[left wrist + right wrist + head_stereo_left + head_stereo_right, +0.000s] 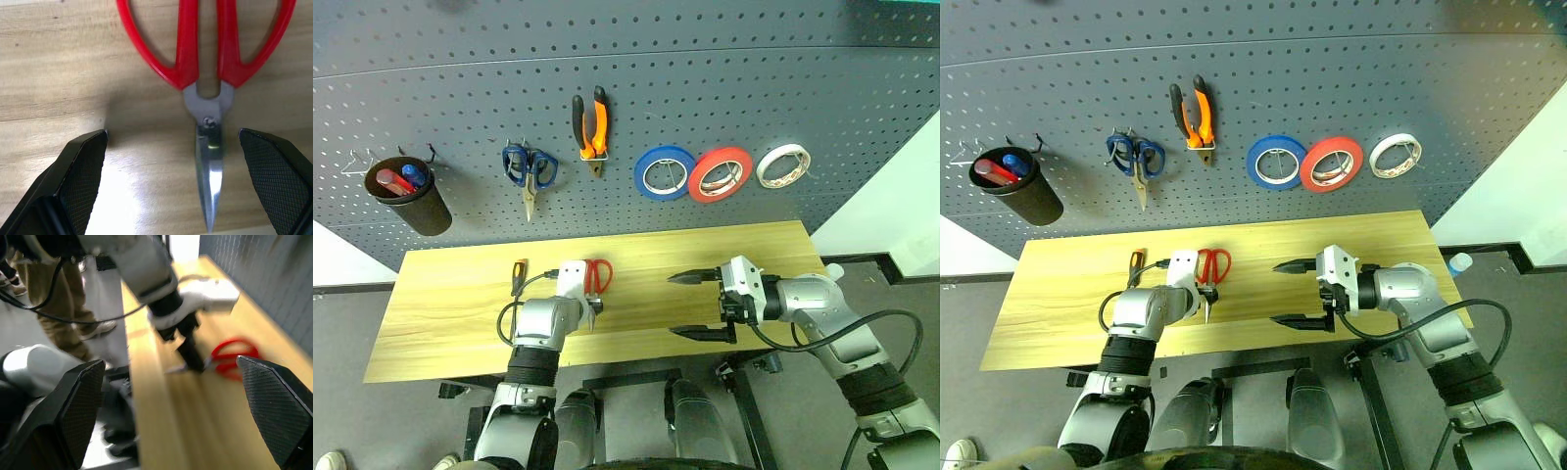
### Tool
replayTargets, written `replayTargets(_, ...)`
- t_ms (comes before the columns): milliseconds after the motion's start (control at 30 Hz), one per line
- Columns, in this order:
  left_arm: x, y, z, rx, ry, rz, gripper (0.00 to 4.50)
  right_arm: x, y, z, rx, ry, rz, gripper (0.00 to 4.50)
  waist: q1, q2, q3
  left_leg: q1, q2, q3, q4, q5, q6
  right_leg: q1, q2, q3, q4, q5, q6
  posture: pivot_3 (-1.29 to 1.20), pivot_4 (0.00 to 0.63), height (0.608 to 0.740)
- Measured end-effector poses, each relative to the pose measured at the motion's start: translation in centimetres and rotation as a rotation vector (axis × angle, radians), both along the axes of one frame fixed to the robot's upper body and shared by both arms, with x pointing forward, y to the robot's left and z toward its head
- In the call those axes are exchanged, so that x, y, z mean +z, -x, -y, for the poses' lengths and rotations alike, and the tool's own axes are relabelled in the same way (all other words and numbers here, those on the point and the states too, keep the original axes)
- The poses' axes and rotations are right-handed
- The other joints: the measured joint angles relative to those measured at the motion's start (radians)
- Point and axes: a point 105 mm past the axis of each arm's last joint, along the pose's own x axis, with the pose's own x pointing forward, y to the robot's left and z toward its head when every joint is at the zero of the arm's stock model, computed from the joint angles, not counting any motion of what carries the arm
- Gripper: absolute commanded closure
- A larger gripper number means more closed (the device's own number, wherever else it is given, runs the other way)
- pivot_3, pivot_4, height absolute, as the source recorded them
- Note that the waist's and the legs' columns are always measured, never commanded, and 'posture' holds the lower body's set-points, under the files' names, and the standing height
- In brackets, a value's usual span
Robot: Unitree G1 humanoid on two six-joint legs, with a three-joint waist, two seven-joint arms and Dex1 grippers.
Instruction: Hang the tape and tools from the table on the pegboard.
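Next, I lift my left gripper clear and bring it down nearer to the handles, because its open fingers straddle the red-handled scissors' blades [209, 164] below the pivot.
Red-handled scissors [205, 54] lie on the light wood table [450, 313], blades towards its front edge. My left gripper [591, 313] points down over them, open, its fingers [80, 171] standing either side of the blades without touching. The screwdriver [518, 275] lies on the table to the left of that arm. My right gripper [673, 305] hovers open and empty over the table's right half, pointing left at the scissors [234, 355]. On the pegboard [705, 78] hang the orange-and-black pliers [593, 122] and the red tape [721, 174].
Also on the pegboard are a black cup [411, 196] with markers, blue-handled scissors [530, 171], a blue tape roll [665, 173] and a white roll [782, 165]. A person's legs [63, 308] stand beside the table's end.
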Motion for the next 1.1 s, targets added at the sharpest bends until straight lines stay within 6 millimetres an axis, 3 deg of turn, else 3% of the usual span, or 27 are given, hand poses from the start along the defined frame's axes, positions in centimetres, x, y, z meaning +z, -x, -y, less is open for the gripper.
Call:
replayTargets(167, 0.2, -0.8, 0.2, 0.007, 0.013, 0.009, 0.03, -0.4, 0.2, 0.7, -0.034, -0.002, -0.045, 0.0, 0.0, 0.0, 0.0, 0.0, 0.0, 0.0, 0.0, 0.0, 0.0, 0.0, 0.0, 0.0, -0.001, 0.0, 0.001, 0.0, 0.15, 0.74)
replayTargets(267, 0.2, -1.0, 0.1, 0.031, 0.035, 0.004, 0.61, -0.3, 0.0, 0.9, -0.044, -0.002, -0.04, 0.0, 0.001, 0.0, 0.0, 0.0, 0.0, 0.0, 0.0, 0.0, 0.0, 0.0, 0.0, 0.0, 0.0, 0.001, 0.002, -0.01, 0.149, 0.74)
replayTargets(667, 0.5, -1.3, 0.0, 0.063, 0.043, -0.003, 4.49, 0.0, -0.5, 1.2, -0.08, -0.01, -0.019, 0.0, -0.001, 0.0, 0.0, 0.0, 0.0, 0.001, 0.0, 0.001, -0.001, 0.0, 0.0, 0.0, 0.0, 0.001, 0.002, -0.01, 0.145, 0.74)
replayTargets(933, 0.5, -1.4, -0.5, 0.062, 0.014, -0.011, 4.49, 0.2, -0.9, 0.9, -0.09, -0.024, 0.002, 0.0, -0.002, -0.001, -0.001, 0.001, 0.0, 0.001, 0.0, 0.002, -0.004, 0.001, -0.001, 0.0, 0.0, 0.001, 0.002, -0.01, 0.139, 0.74)
replayTargets(1100, 2.4, -1.4, -2.9, 0.05, -0.014, 0.088, 4.49, 0.7, -1.4, 0.8, -0.115, -0.053, 0.042, 0.0, -0.006, -0.001, -0.001, 0.001, 0.0, 0.001, -0.001, 0.003, -0.005, 0.001, -0.001, 0.0, 0.0, 0.002, 0.002, -0.01, 0.135, 0.74)
